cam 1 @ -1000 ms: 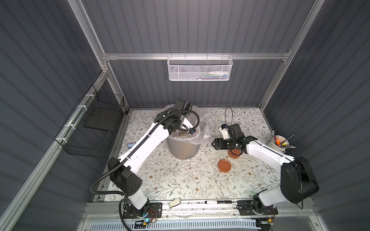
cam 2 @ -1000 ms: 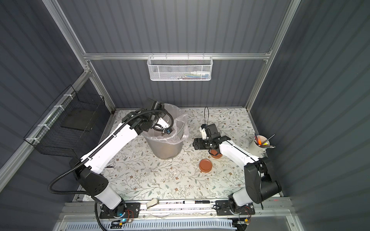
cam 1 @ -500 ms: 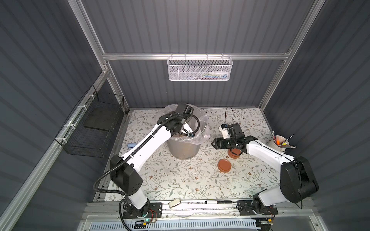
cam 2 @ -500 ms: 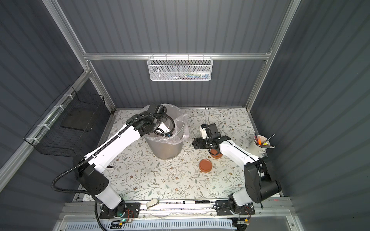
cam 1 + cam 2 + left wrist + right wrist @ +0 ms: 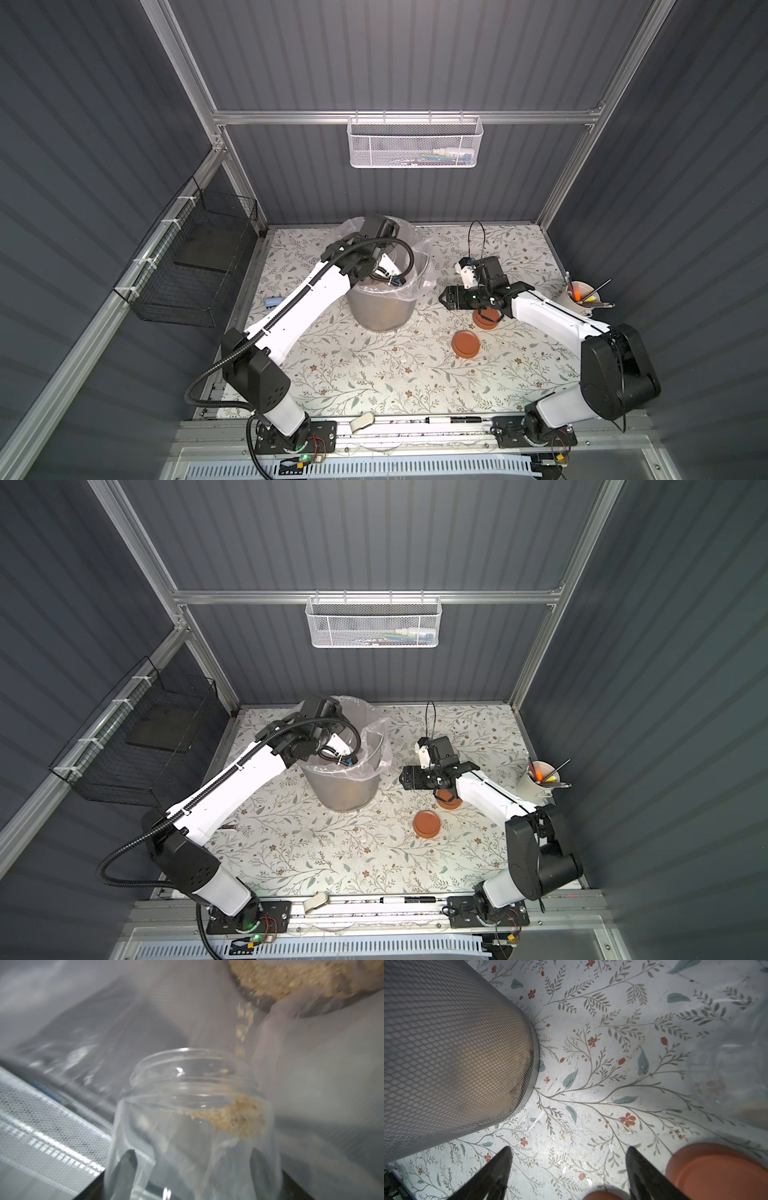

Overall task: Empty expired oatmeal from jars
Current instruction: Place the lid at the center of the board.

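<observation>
A clump of oatmeal is stuck at the jar's shoulder (image 5: 242,1117), so the robot's left gripper should shake the tipped jar above the oatmeal pile (image 5: 294,979) before it lifts the jar out.
In the left wrist view my left gripper (image 5: 193,1159) is shut on a clear jar (image 5: 193,1105) with no lid, tipped inside the lined bin. A clump of oatmeal (image 5: 234,1120) sits at the jar's shoulder. Loose flakes (image 5: 243,1022) fall toward an oatmeal pile (image 5: 291,978) in the liner. In both top views this gripper is hidden inside the grey bin (image 5: 382,307) (image 5: 345,787). My right gripper (image 5: 446,297) (image 5: 569,1157) hovers open and empty above the table, right of the bin. A second jar's orange lid (image 5: 485,322) shows under that arm. A loose orange lid (image 5: 466,344) lies flat nearby.
A white cup with pens (image 5: 582,293) stands at the right edge. A black wire basket (image 5: 195,266) hangs on the left wall and a white mesh basket (image 5: 415,143) on the back wall. A marker (image 5: 449,420) lies on the front rail.
My left forearm and wrist have shifted and turned over the bin's mouth. The right arm has not moved.
</observation>
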`<state>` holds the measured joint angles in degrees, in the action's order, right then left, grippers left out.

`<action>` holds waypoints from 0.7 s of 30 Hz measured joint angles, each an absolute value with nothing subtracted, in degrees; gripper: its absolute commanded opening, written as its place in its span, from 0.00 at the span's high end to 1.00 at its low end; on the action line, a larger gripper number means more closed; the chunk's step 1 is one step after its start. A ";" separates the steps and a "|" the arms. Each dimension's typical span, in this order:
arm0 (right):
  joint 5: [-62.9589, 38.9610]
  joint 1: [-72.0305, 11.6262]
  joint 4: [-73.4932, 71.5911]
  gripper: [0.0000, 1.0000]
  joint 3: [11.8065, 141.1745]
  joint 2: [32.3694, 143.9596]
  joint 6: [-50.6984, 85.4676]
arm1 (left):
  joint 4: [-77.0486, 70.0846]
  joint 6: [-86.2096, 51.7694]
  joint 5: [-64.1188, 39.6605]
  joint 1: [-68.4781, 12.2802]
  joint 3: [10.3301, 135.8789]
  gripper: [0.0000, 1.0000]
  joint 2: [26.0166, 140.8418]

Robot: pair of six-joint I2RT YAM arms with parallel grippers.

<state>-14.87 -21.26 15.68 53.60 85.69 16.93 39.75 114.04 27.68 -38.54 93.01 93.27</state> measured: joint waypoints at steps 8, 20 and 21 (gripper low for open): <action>-15.03 -20.93 15.68 0.15 53.60 85.67 16.93 | 42.19 114.34 27.42 -38.59 93.76 1.00 94.61; -15.86 -20.67 14.79 0.15 53.67 85.97 17.52 | 39.77 115.33 27.90 -38.61 95.68 1.00 91.88; -16.23 -20.67 14.74 0.15 53.82 86.28 17.67 | 39.86 115.15 27.79 -38.61 93.78 1.00 91.59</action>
<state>-16.23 -20.67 14.74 53.82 86.28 17.67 39.86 115.15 27.79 -38.61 93.78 91.59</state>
